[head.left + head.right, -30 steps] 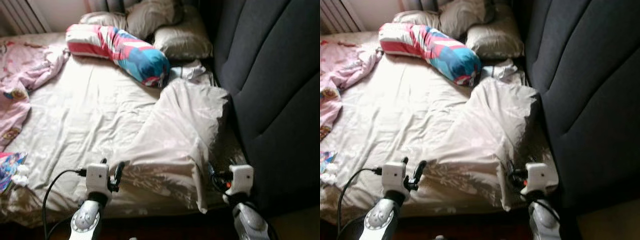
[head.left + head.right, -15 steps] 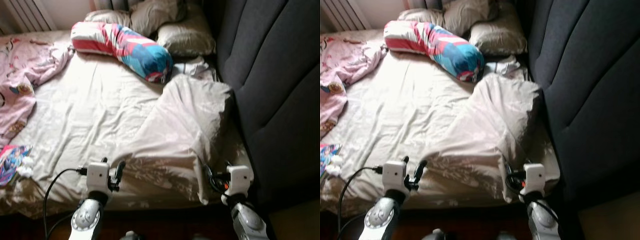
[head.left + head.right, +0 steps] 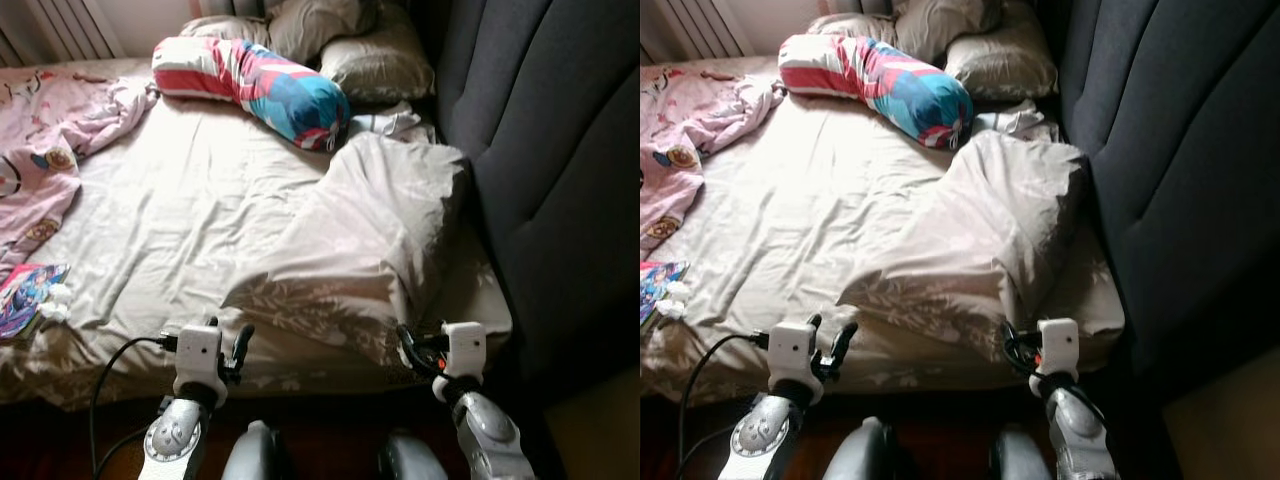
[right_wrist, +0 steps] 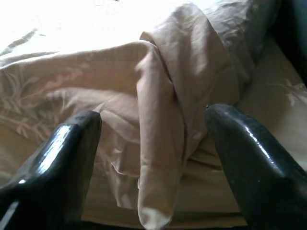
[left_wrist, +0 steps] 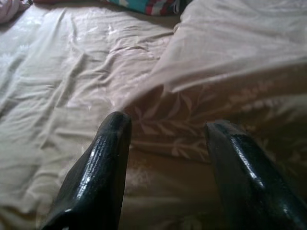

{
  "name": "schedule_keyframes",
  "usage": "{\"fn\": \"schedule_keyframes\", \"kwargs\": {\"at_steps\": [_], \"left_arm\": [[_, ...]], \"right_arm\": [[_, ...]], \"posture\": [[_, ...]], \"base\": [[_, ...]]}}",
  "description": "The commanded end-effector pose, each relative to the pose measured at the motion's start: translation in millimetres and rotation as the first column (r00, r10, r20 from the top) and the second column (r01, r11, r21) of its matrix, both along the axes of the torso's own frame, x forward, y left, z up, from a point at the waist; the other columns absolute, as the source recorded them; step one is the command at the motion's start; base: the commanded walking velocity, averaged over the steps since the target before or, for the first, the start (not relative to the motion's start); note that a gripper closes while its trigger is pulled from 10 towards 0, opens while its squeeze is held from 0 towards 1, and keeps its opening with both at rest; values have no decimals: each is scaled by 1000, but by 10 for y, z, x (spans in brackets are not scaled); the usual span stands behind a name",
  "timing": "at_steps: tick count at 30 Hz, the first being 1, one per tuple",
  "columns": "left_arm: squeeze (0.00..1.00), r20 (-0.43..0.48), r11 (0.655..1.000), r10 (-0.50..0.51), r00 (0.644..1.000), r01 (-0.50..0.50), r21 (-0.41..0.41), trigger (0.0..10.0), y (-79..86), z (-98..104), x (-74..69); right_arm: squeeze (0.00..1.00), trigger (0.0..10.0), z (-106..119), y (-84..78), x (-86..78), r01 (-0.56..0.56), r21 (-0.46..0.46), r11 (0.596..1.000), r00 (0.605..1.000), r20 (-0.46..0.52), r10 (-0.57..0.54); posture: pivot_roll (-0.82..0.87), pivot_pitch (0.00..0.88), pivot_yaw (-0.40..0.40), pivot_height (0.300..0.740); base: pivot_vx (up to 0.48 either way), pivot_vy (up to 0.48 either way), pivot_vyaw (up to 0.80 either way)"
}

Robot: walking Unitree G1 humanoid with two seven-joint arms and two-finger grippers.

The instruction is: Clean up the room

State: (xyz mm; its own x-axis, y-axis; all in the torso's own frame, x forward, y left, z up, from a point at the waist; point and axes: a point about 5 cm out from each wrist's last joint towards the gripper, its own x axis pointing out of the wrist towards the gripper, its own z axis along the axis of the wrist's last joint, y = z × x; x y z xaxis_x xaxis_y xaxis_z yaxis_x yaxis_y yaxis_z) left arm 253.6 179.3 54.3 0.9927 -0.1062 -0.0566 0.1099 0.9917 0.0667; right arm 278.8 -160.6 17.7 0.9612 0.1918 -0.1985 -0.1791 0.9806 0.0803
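Note:
The pillowcase's loose corner (image 3: 383, 348) hangs limp and doubled over itself. I expect the beige pillowcase (image 3: 350, 225) to spread out wide and flatter when I pull it toward the headboard.
A beige pillowcase (image 3: 370, 235) lies folded back in a heap on the right half of the bed (image 3: 170, 230), its loose corner (image 4: 153, 158) near the front edge. A striped red, white and blue bolster (image 3: 255, 88) lies across the head end, by beige pillows (image 3: 375, 65). My left gripper (image 3: 230, 345) hovers open at the bed's front edge, left of the pillowcase's fold (image 5: 225, 62). Level with the hanging corner, my right gripper (image 3: 408, 345) is open too, with the cloth lying between and beyond its fingers (image 4: 62, 153).
A pink patterned blanket (image 3: 40, 150) is bunched at the left side of the bed. A small colourful item (image 3: 25, 295) lies at the left edge. A dark upholstered headboard (image 3: 560, 180) rises on the right. My knees (image 3: 255, 455) stand by the bed's front.
The camera has drawn back and tilted down, so the bed's front edge and my knees now show. Both grippers stay open near the front edge; the right one sits lower against the pillowcase corner.

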Motion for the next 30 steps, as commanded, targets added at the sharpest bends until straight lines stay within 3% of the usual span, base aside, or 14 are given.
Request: {"fn": "schedule_keyframes", "kwargs": {"at_steps": [1, 10, 18, 23, 30], "left_arm": [[0, 0, 1000, -11, 1000, 11, 4, 10000, 13, 20, 0], [0, -3, 1000, -18, 1000, 18, 0, 10000, -2, 35, 33], [0, -8, 1000, -16, 1000, 16, -5, 10000, -12, 31, 26], [0, -8, 1000, -17, 1000, 17, -4, 10000, -9, 39, 34], [0, -19, 1000, -31, 999, 31, -5, 10000, -32, 24, 29]], "right_arm": [[0, 10000, 0, 26, 31, -14, 5, 1000, 1000, -9, 14], [0, 10000, 47, 48, 131, -19, 13, 1000, 1000, -1, 19], [0, 10000, 51, 117, 126, -79, 6, 997, 997, 16, 79], [0, 10000, 55, 147, 118, -89, 0, 996, 996, 22, 89], [0, 10000, 87, 106, 137, -54, 10, 999, 998, 39, 53]], "posture": [[-71, 159, 54, 640], [-68, 172, 57, 640], [-68, 188, 56, 640], [-67, 194, 57, 640], [-71, 205, 61, 640]], "base": [[0, 0, 0], [0, 0, 0], [0, 0, 0], [0, 0, 783], [242, 0, 0]]}}
